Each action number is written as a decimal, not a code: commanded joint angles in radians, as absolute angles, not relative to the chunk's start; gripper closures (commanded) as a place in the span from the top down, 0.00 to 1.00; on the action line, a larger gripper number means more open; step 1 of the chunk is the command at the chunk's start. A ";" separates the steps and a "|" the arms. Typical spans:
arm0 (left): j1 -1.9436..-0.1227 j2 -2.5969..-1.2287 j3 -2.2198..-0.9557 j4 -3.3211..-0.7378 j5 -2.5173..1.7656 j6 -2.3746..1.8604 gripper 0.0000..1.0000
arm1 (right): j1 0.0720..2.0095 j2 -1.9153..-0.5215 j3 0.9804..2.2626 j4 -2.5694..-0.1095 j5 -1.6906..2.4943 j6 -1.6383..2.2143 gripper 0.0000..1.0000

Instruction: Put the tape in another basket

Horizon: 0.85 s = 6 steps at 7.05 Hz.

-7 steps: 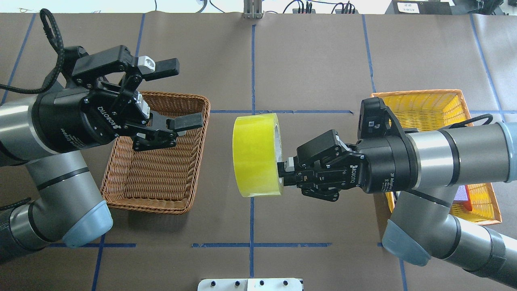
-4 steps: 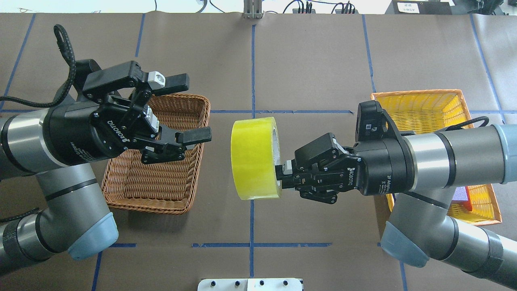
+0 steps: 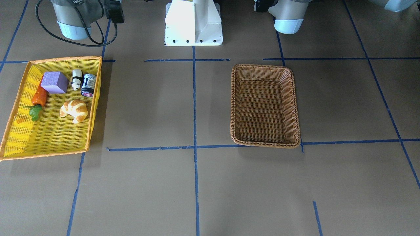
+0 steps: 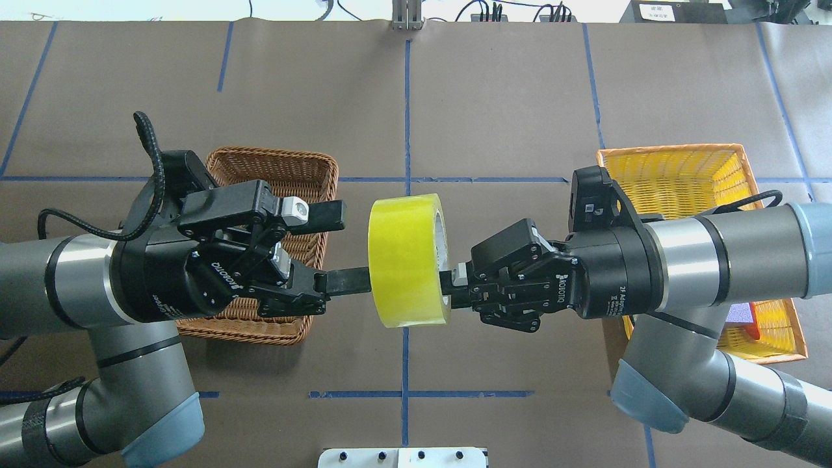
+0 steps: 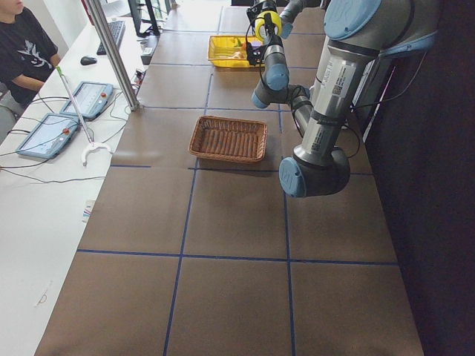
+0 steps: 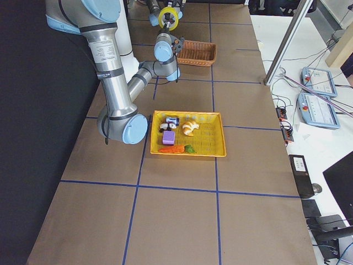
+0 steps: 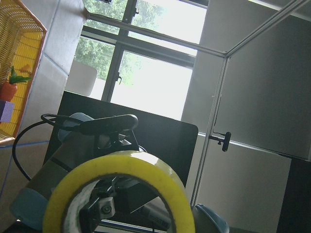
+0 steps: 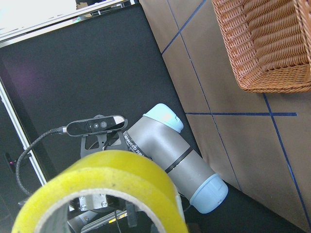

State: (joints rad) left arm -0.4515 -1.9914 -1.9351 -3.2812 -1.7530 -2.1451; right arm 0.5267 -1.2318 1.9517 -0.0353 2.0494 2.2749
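The tape's flat side (image 7: pixel 119 166) is turned toward the robot's left gripper, so the tape will come to rest flat in the brown basket rather than roll when the robot lowers it.
The yellow tape (image 4: pixel 406 260) hangs on edge in the air over the table's middle. My right gripper (image 4: pixel 447 290) is shut on its lower right rim. My left gripper (image 4: pixel 344 248) is open just left of the roll; its lower finger (image 4: pixel 348 281) reaches the roll's left edge, its upper finger (image 4: pixel 325 214) stops short. The tape fills the bottom of the left wrist view (image 7: pixel 121 167) and of the right wrist view (image 8: pixel 107 179). The brown wicker basket (image 4: pixel 312 169) lies empty on the table under my left arm, also in the front-facing view (image 3: pixel 297 108).
The flat yellow tray (image 3: pixel 49 137) with an orange rim (image 4: pixel 676 169) lies on my right side, partly under my right arm. It holds a purple block (image 3: pixel 54 82), a croissant (image 3: pixel 74 110), a carrot (image 3: pixel 39 96) and small items. An operator (image 5: pixel 22 44) sits beyond the table.
My left arm has moved right and toward the table's front, so its open fingers now reach the tape's left side. The right gripper with the tape has shifted slightly left.
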 commanded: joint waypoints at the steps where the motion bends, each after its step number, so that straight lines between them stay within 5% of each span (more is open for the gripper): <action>1: -0.440 -2.006 -1.936 -3.277 -1.750 -2.140 1.00 | 0.508 -1.232 1.951 -0.035 2.049 2.275 0.00; 6: -0.402 -2.020 -1.928 -3.274 -1.723 -2.123 0.96 | 0.474 -1.224 1.951 -0.037 2.048 2.270 0.00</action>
State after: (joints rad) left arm -0.4242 -2.0187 -1.9310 -3.2736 -1.7376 -2.1349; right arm 0.4777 -1.2280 1.9525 -0.0356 2.0484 2.2720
